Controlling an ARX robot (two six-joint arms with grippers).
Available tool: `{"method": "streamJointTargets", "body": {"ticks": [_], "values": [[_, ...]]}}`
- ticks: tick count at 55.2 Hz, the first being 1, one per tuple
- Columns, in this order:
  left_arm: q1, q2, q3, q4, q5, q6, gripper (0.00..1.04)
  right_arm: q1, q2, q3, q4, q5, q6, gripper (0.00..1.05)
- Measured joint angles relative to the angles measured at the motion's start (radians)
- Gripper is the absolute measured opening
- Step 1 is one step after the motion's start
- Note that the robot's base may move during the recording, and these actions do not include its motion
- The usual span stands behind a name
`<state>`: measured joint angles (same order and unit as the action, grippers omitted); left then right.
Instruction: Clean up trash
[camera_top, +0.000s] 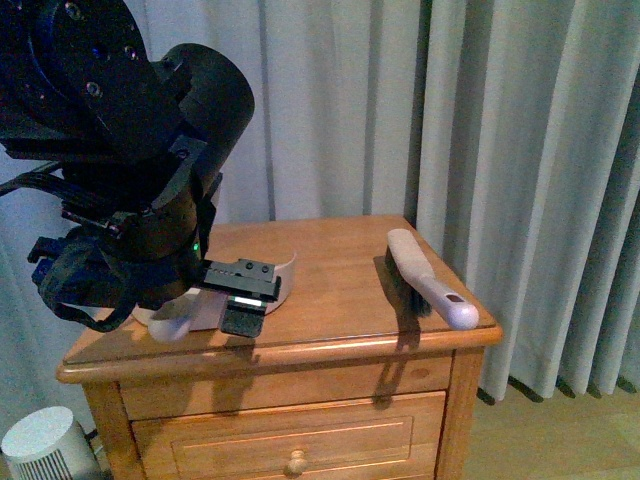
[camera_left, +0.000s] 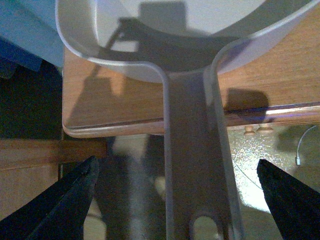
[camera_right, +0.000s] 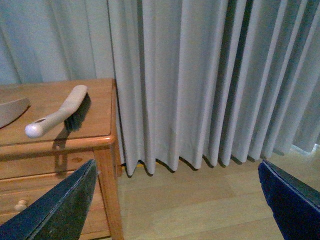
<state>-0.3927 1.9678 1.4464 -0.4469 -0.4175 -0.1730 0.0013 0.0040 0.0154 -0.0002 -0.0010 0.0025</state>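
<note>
My gripper will lift the loaded dustpan (camera_left: 182, 47), and the trash should stay cradled near the dustpan's handle then, because the raised sides (camera_left: 77, 32) curve in there.
No trash shows in any view. A pale dustpan (camera_left: 175, 30) lies on the wooden nightstand (camera_top: 340, 290), and its handle (camera_left: 195, 150) sticks out past the table edge. My left gripper (camera_left: 176, 164) is open, with one dark finger on each side of that handle and clear gaps between them. In the front view my left arm (camera_top: 130, 200) covers most of the dustpan (camera_top: 285, 275). My right gripper (camera_right: 177, 166) is open and empty above the wooden floor (camera_right: 200, 200), to the right of the nightstand.
A hand brush (camera_top: 430, 280) with a pale handle lies on the right side of the nightstand top, also seen as the brush (camera_right: 60, 112) in the right wrist view. Grey curtains (camera_top: 450, 120) hang behind. A white round appliance (camera_top: 45, 445) stands on the floor at the left.
</note>
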Motion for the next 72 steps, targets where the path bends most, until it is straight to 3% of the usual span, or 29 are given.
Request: {"method": "streamJointTargets", "body": {"ticks": [21,43,58,72], "values": [[-0.01,0.03,0.001,0.034,-0.011,0.011,0.95,0.0,0.0,0.0,0.0,0.0,0.0,0.97],[-0.01,0.028,-0.008,0.051,0.005,0.01,0.29,0.0,0.0,0.0,0.0,0.0,0.0,0.97],[-0.014,-0.036,-0.031,0.13,0.024,0.014,0.28,0.0,0.0,0.0,0.0,0.0,0.0,0.97],[-0.03,-0.291,-0.205,0.534,0.02,0.156,0.28,0.0,0.0,0.0,0.0,0.0,0.0,0.97]]}}
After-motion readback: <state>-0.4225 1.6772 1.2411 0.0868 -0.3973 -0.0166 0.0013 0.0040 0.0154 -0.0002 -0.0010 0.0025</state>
